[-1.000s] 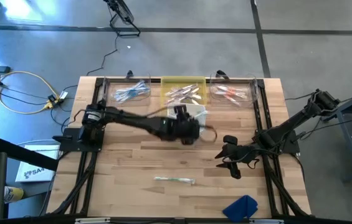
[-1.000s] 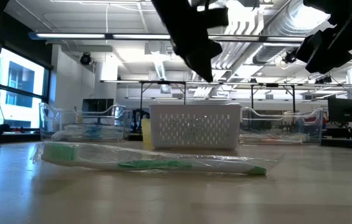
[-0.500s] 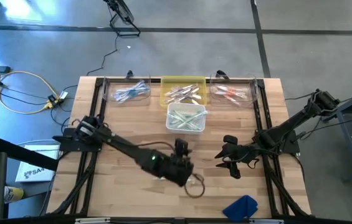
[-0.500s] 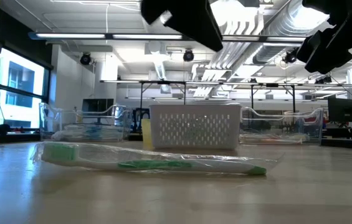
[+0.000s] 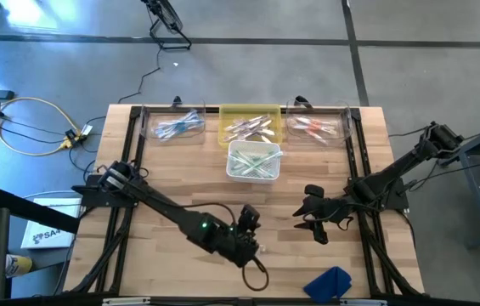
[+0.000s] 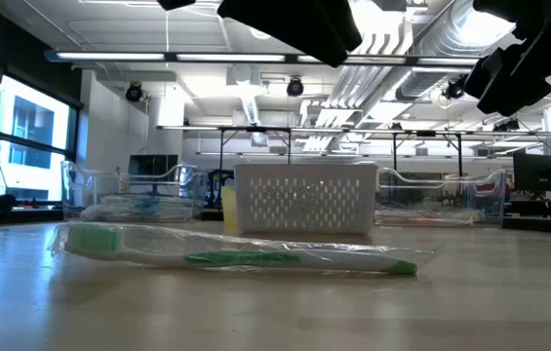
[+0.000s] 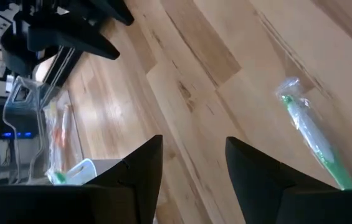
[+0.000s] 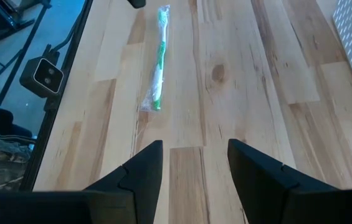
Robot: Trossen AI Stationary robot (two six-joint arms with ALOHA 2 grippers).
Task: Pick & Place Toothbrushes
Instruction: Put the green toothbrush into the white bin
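Next, my left gripper swings back, turns its fingers to either side of the toothbrush's neck (image 6: 163, 259) and lowers them, because the toothbrush (image 7: 316, 135) lies at a slant outside its open fingers.
One green-and-white toothbrush (image 6: 246, 252) in a clear wrapper lies flat on the table near its near edge. It also shows in the left wrist view (image 7: 313, 134) and the right wrist view (image 8: 157, 62). In the high view my left arm covers it. My left gripper (image 5: 248, 223) hangs open above the table, just to the far side of this toothbrush (image 7: 191, 174). My right gripper (image 5: 316, 212) waits open over the table's right half (image 8: 194, 162). More toothbrushes lie in a white basket (image 5: 252, 160) and in trays behind it.
Along the far edge stand a clear tray with blue toothbrushes (image 5: 176, 126), a yellow tray (image 5: 251, 126) and a clear tray with red ones (image 5: 316, 127). A blue cloth (image 5: 331, 280) lies at the near right. Bare wood shows between the basket and the toothbrush.
My left arm has swung from over the white basket toward the table's near edge and now stands over the lone toothbrush. The basket, covered by the arm before, shows fully. The toothbrush on the table has not moved.
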